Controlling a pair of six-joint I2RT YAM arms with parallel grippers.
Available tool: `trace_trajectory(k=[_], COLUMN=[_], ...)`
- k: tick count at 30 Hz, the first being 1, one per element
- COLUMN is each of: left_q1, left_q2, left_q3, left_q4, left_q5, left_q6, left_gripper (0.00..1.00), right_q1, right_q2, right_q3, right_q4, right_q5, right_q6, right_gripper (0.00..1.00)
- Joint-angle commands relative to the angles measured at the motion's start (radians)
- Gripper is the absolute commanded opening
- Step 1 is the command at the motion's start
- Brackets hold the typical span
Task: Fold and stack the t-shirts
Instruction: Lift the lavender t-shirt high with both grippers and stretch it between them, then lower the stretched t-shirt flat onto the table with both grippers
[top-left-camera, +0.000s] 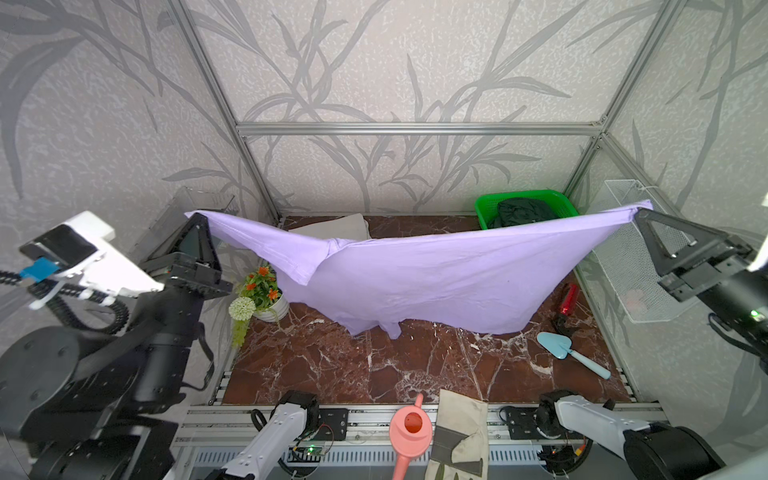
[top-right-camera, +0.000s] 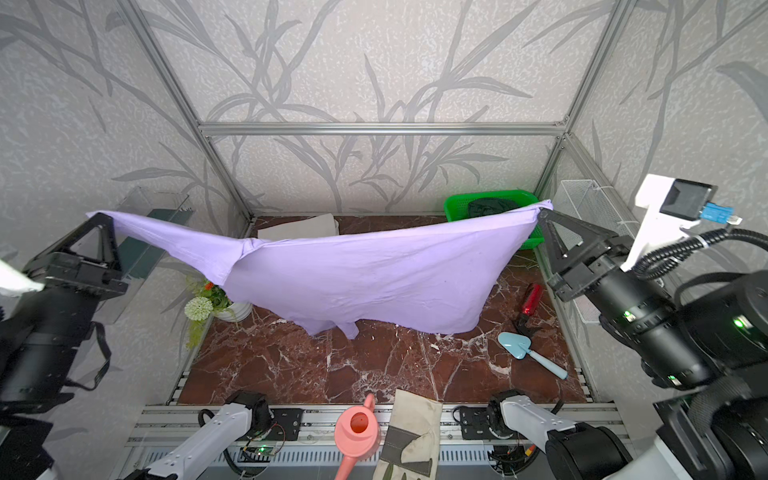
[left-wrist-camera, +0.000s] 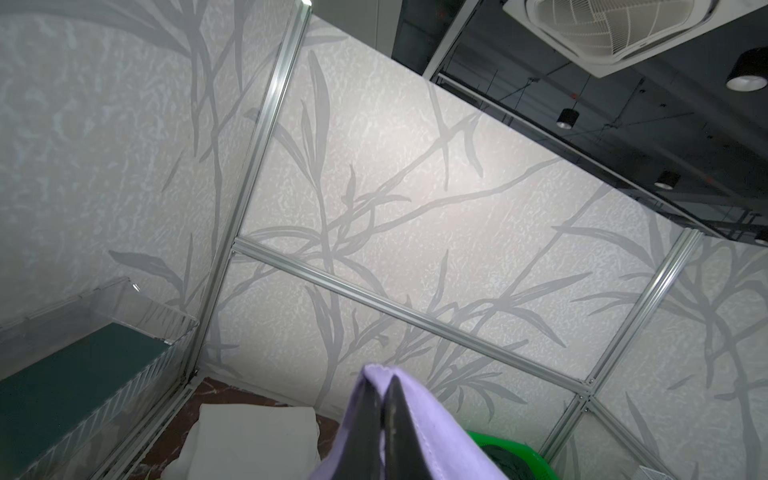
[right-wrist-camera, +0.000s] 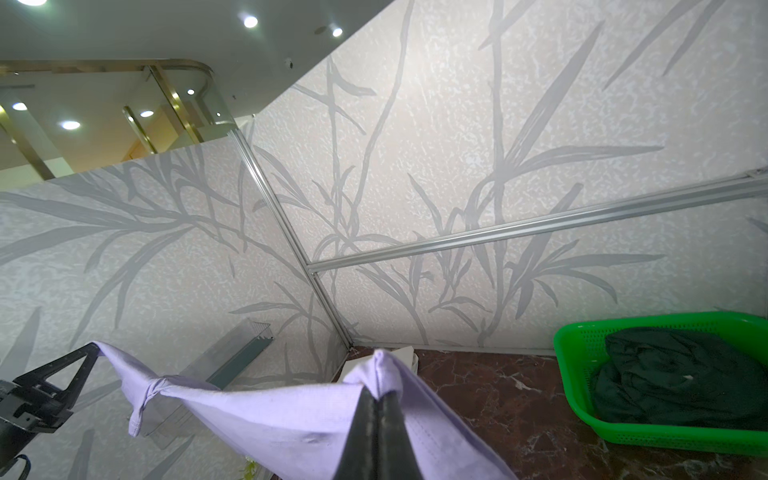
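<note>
The lavender t-shirt's upper edge (top-left-camera: 424, 238) is pulled tight between the robot's grippers, so the left gripper should move outward and lower its corner to the marble table (top-left-camera: 312, 328) before the fold.
A lavender t-shirt (top-left-camera: 436, 278) (top-right-camera: 365, 278) hangs stretched in the air between my two grippers, its lower edge sagging close to the marble table (top-left-camera: 332, 374). My left gripper (top-left-camera: 198, 216) (left-wrist-camera: 383, 388) is shut on one corner at the far left. At the far right my right gripper (top-left-camera: 638, 212) (right-wrist-camera: 377, 395) is shut on the opposite corner. A folded white t-shirt (top-left-camera: 336, 227) (left-wrist-camera: 253, 440) lies flat at the back of the table. In the green basket (top-left-camera: 486, 208) (right-wrist-camera: 573, 374) at the back right lies a crumpled dark green t-shirt (top-left-camera: 525, 210) (right-wrist-camera: 673, 382).
A potted flower (top-left-camera: 262, 295) stands at the left edge. A red tool (top-left-camera: 567, 301) and a blue trowel (top-left-camera: 557, 345) lie at the right. On the front rail are a pink watering can (top-left-camera: 409, 432) and a beige-and-grey glove (top-left-camera: 459, 436). A wire basket (top-left-camera: 631, 253) hangs on the right wall.
</note>
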Motion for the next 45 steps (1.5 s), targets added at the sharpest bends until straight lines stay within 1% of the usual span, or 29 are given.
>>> trace_trajectory(k=[1,5,7,9,11,14,15,20,22,26,28,30,33,36,39,43,45], left_q1=[-0.006,-0.01,-0.009,-0.011,-0.011,-0.011,-0.011,-0.012,-0.012,-0.01,-0.008,-0.005,-0.001,0.003,0.012,0.038,0.079], left_q2=[0.0,0.009,0.011,0.008,-0.001,-0.04,-0.062,-0.149,-0.158,-0.12,-0.086,-0.034,0.054,0.137,0.198,0.327,0.402], left_q3=[0.074,0.168,0.189,0.173,0.12,-0.053,-0.137,-0.556,-0.68,-0.9,-0.997,-1.075,-1.143,-1.168,-1.19,-1.16,-1.129], left_q4=[0.045,0.041,0.032,0.023,0.015,0.035,0.058,0.222,0.288,0.409,0.492,0.582,0.675,0.672,0.686,0.708,0.681], left_q5=[-0.015,-0.001,-0.018,-0.046,-0.075,-0.127,-0.142,-0.169,-0.177,-0.23,-0.256,-0.26,-0.276,-0.309,-0.284,-0.245,-0.205], left_q6=[0.019,0.009,0.009,0.018,0.024,0.023,0.018,-0.023,-0.03,-0.054,-0.054,-0.057,-0.08,-0.103,-0.127,-0.106,-0.159], left_gripper=[0.0,0.0,0.0,0.0,0.0,0.0,0.0,0.0,0.0,0.0,0.0,0.0,0.0,0.0,0.0,0.0,0.0], right_q1=[-0.002,-0.002,-0.002,-0.002,-0.003,-0.002,-0.002,-0.003,-0.002,-0.003,-0.003,-0.004,-0.004,-0.004,-0.004,-0.004,-0.004], right_q2=[-0.021,-0.064,-0.08,-0.089,-0.101,-0.146,-0.168,-0.282,-0.291,-0.274,-0.245,-0.202,-0.101,0.008,0.089,0.174,0.233], right_q3=[0.031,0.027,0.015,-0.021,-0.091,-0.285,-0.368,-0.818,-0.962,-1.242,-1.354,-1.44,-1.502,-1.521,-1.512,-1.525,-1.5], right_q4=[-0.016,-0.007,-0.004,-0.01,-0.017,0.025,0.049,0.26,0.342,0.532,0.626,0.723,0.804,0.866,0.893,0.964,0.978], right_q5=[-0.045,-0.049,-0.048,-0.04,-0.027,-0.005,0.002,0.033,0.031,0.047,0.059,0.074,0.087,0.071,0.047,0.097,0.118], right_q6=[0.024,0.034,0.034,0.025,0.008,-0.009,-0.012,-0.003,0.004,0.025,0.031,0.032,0.026,0.033,0.056,0.064,0.06], right_gripper=[0.0,0.0,0.0,0.0,0.0,0.0,0.0,0.0,0.0,0.0,0.0,0.0,0.0,0.0,0.0,0.0,0.0])
